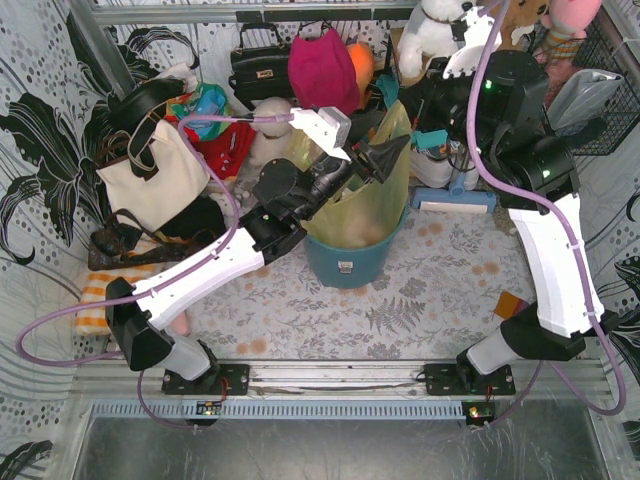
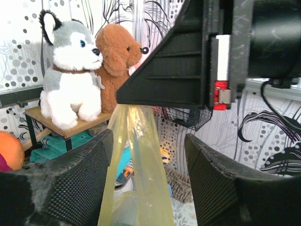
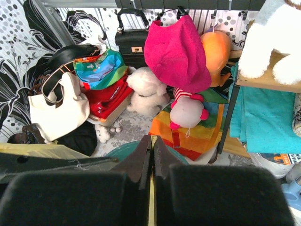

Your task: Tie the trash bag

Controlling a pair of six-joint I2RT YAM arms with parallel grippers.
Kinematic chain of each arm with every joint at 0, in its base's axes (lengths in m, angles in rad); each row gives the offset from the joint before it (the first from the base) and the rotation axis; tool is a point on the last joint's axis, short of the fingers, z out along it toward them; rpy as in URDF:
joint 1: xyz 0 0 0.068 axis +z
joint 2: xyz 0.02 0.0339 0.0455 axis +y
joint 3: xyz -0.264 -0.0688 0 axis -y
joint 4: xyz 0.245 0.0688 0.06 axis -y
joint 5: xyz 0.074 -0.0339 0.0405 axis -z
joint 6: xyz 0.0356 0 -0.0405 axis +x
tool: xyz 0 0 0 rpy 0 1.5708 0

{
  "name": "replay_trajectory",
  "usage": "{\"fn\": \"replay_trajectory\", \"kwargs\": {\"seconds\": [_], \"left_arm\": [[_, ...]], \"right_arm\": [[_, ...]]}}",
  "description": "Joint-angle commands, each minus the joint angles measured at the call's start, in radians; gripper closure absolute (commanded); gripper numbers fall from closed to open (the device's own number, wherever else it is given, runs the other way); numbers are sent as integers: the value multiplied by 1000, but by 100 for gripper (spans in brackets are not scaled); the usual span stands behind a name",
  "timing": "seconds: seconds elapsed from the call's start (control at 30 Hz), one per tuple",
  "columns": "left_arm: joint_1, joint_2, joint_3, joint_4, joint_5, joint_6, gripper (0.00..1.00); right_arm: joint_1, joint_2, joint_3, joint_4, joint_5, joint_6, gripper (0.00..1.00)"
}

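Note:
Only the trash bag's thin tip (image 3: 153,141) is pinched in my right gripper, so my left gripper should hold the piece of the trash bag (image 2: 143,162) below tightly before my right gripper opens and grips the tip again.
The trash bag (image 1: 370,205) is thin yellow-green plastic standing in a teal bin (image 1: 345,265) at mid-table. Its top is pulled up into a narrow strip. My right gripper (image 1: 405,94) is shut on the tip of that strip. In the right wrist view, a thin yellow sliver of the bag (image 3: 151,197) shows between the closed right gripper (image 3: 152,139), with the bin rim (image 3: 117,149) below. My left gripper (image 1: 340,175) is open around the strip. In the left wrist view, the bag (image 2: 141,179) hangs between the spread left gripper (image 2: 149,141), closer to the left finger (image 2: 70,179).
The back of the table is crowded with a white handbag (image 1: 150,175), a black handbag (image 1: 262,65), a magenta cap (image 1: 322,70) and plush toys. A husky plush (image 2: 70,80) and a brown plush (image 2: 115,61) sit on a small shelf. A wire basket (image 1: 600,90) hangs far right.

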Motion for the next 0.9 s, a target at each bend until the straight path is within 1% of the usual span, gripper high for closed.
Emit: {"fn": "replay_trajectory", "kwargs": {"seconds": [0.0, 0.1, 0.23, 0.47, 0.57, 0.63, 0.7, 0.77, 0.8, 0.87], "left_arm": [[-4, 30, 50, 76, -35, 41, 28], [-4, 65, 102, 75, -38, 59, 28], [-3, 120, 193, 24, -49, 92, 27], [3, 154, 242, 6, -58, 117, 28], [9, 158, 248, 5, -38, 117, 33], [16, 159, 249, 3, -17, 110, 41], [27, 160, 249, -1, 13, 95, 54], [32, 159, 247, 1, 32, 76, 76], [34, 159, 247, 2, 37, 67, 85], [33, 157, 245, 3, 61, 56, 97]], "right_arm": [[-5, -59, -23, 68, -36, 9, 100], [-5, -72, -30, 70, -68, 13, 100], [-3, -89, -50, 77, -96, 22, 100], [-3, -113, -92, 92, -134, 30, 100], [-4, -117, -103, 98, -151, 35, 100], [-3, -122, -113, 102, -156, 38, 100], [-4, -125, -119, 107, -160, 40, 100], [-4, -125, -120, 108, -159, 41, 100], [-4, -126, -119, 108, -159, 41, 100], [-4, -129, -125, 111, -157, 41, 100]]}}
